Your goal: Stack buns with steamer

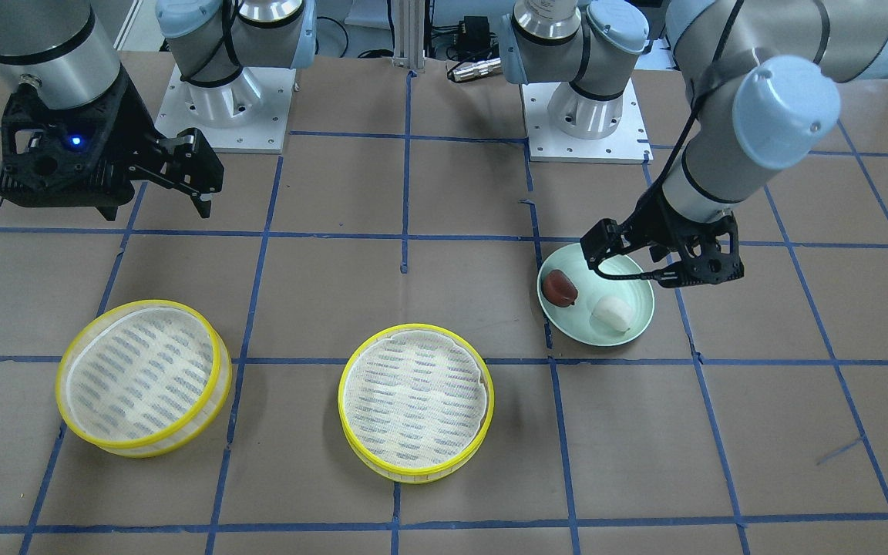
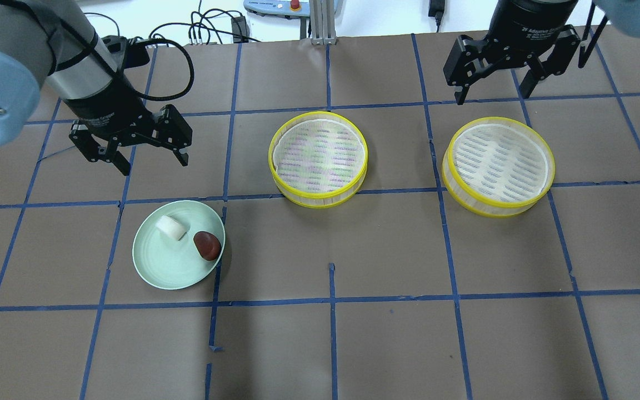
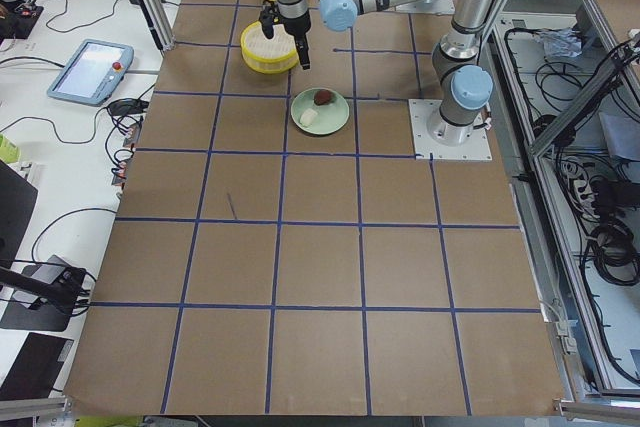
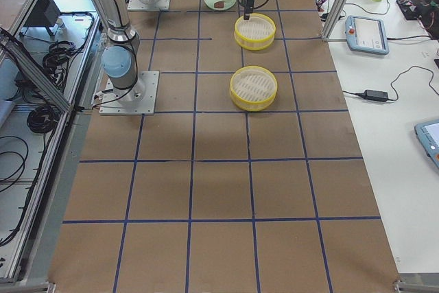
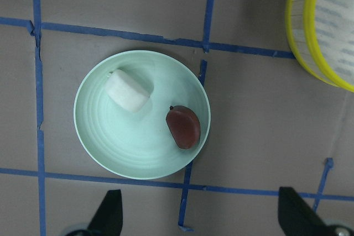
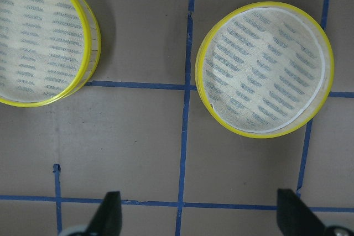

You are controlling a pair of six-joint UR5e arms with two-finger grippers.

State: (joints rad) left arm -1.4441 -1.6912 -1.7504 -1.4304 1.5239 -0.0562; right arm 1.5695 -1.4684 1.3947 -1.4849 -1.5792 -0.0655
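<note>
The white bun and the brown bun have open plate between them, so my left gripper should keep going down with its fingers open until they are on both sides of the white bun, then close.
A white bun [image 2: 171, 228] and a reddish-brown pointed bun [image 2: 207, 245] lie side by side on a pale green plate [image 2: 159, 266]. My left gripper [image 2: 155, 165] is open and empty, hovering above the far edge of the plate. In the left wrist view the white bun [image 5: 128, 90] and the brown bun [image 5: 183, 127] sit on the plate [image 5: 127, 142] ahead of the open gripper [image 5: 202, 219]. Two yellow-rimmed steamers stand empty, one in the middle [image 2: 318, 158] and one on the right [image 2: 499, 165]. My right gripper [image 2: 492, 95] is open and empty, above and beyond the right steamer.
The brown table has a grid of blue tape lines [image 2: 331, 300]. Both arm bases [image 1: 586, 116] stand at the table's robot side. The middle steamer's edge [image 5: 326, 26] shows at the right of the left wrist view. The right wrist view shows both steamers [image 6: 265, 69] [image 6: 38, 37].
</note>
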